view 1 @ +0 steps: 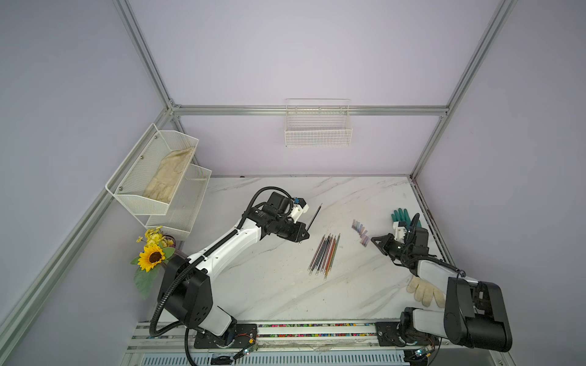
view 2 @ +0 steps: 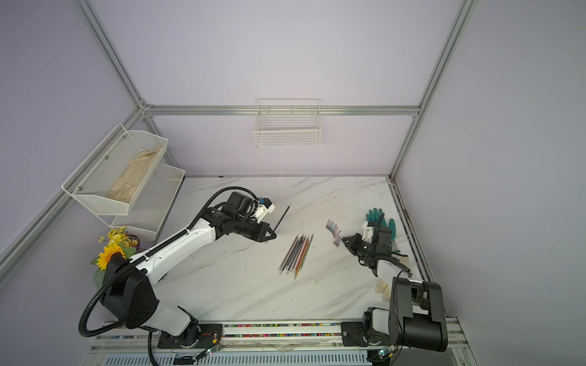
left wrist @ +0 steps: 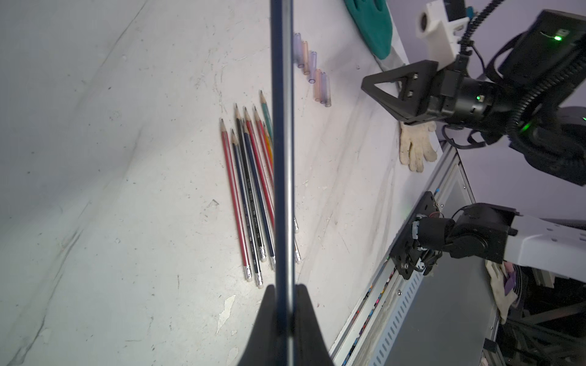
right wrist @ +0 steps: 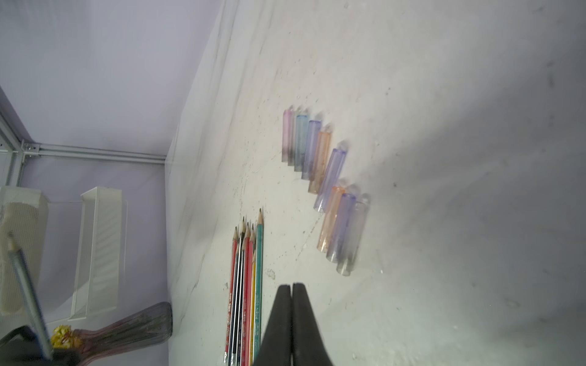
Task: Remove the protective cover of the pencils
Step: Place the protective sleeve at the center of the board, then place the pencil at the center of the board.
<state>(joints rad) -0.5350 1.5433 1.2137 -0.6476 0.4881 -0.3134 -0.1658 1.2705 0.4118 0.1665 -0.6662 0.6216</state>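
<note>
The dark pencil's tip (view 1: 320, 205) is uncovered and points the same way as the other pencils, so the robot's left gripper should go on lowering the dark pencil until it lies beside them.
Several pencils (view 1: 324, 255) (view 2: 296, 255) lie side by side mid-table, points bare, also in the wrist views (left wrist: 250, 190) (right wrist: 245, 285). My left gripper (view 1: 303, 234) (left wrist: 283, 286) is shut on one dark pencil (view 1: 315, 215) (left wrist: 283, 126), held above the table left of the group. In the right wrist view its tip looks bare. A row of translucent protective covers (view 1: 360, 231) (right wrist: 326, 177) lies right of the pencils. My right gripper (view 1: 373, 240) (right wrist: 291, 285) is shut and empty, hovering just beside the nearest end of that row.
A green glove (view 1: 402, 217) lies behind the right arm and a white glove (view 1: 425, 293) under it. A vase of sunflowers (view 1: 152, 253) and a mesh shelf (view 1: 158, 177) stand at the left. A wire basket (view 1: 318, 126) hangs on the back wall.
</note>
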